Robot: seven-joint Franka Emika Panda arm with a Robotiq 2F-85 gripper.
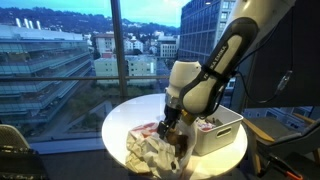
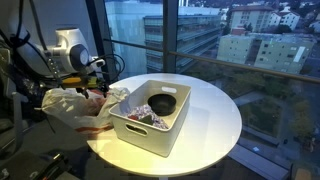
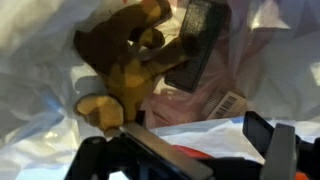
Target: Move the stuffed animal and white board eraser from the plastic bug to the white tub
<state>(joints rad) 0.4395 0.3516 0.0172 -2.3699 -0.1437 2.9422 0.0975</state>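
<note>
The stuffed animal (image 3: 122,62) only just touches the eraser (image 3: 182,50) with its limb. The stuffed animal will come out alone and leave the eraser behind when I lift it.
A yellow-brown stuffed animal (image 3: 125,70) lies in a crumpled clear plastic bag (image 3: 40,70), seen close in the wrist view. A dark rectangular whiteboard eraser (image 3: 203,40) lies beside it at the top. My gripper (image 3: 205,150) is open just above the bag, with only bag film and something red between the fingers. In both exterior views the gripper (image 1: 172,125) (image 2: 98,88) hangs low over the bag (image 1: 150,152) (image 2: 68,108), next to the white tub (image 1: 228,131) (image 2: 142,140). It holds nothing.
The round white table (image 1: 235,158) (image 2: 215,125) stands by large windows. The tub holds a black bowl (image 2: 163,103) and small items. A pink packet with a barcode (image 3: 205,100) lies in the bag. The table edge is close to the bag.
</note>
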